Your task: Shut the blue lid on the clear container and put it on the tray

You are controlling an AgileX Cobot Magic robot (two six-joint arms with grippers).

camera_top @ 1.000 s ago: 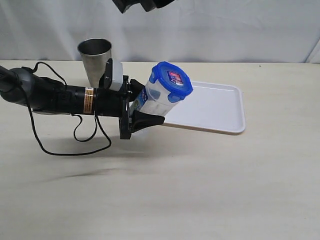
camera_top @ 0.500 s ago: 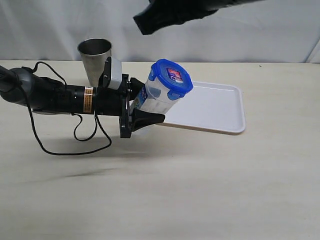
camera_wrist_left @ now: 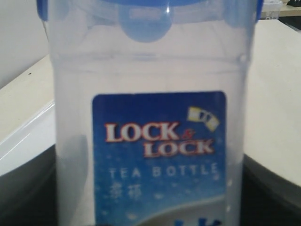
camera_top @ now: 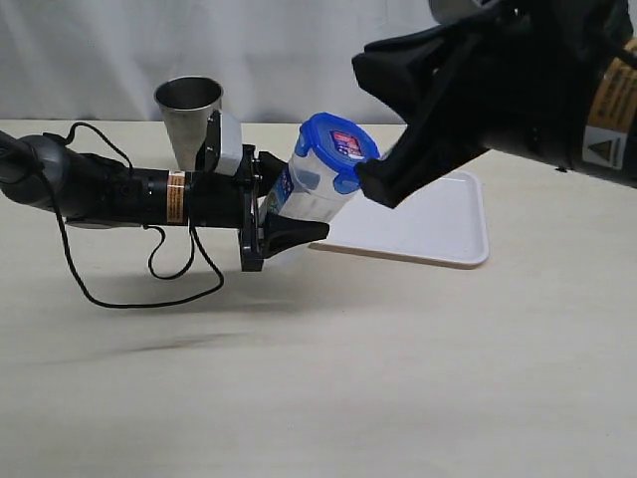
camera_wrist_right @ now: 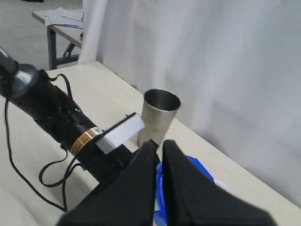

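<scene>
The clear container (camera_top: 311,193) is tilted in my left gripper, so my right gripper should move outward and down while I turn the container upright, then press the blue lid's edge (camera_top: 372,152) from the side.
My left gripper (camera_top: 284,204) is shut on the clear container (camera_top: 309,194) and holds it tilted above the table, next to the tray's (camera_top: 438,214) near-left corner. The blue lid (camera_top: 338,149) sits on the container's top, red-blue sticker up. In the left wrist view the container (camera_wrist_left: 150,141) fills the frame, with a lid flap (camera_wrist_left: 146,23) at its top. My right gripper (camera_top: 373,184) reaches in from the upper right, its tips still short of the lid, nearer the camera. Its fingers (camera_wrist_right: 146,160) stand together, shut, and the lid (camera_wrist_right: 200,170) shows beyond them.
A grey steel tumbler (camera_top: 189,110) stands upright behind the left arm, near the table's back edge, and shows in the right wrist view (camera_wrist_right: 160,113). A black cable (camera_top: 149,279) loops on the table under the left arm. A white curtain hangs behind.
My right gripper has come down from the top of the view toward the lid's side, and its fingers have closed. The left gripper and container have barely moved.
</scene>
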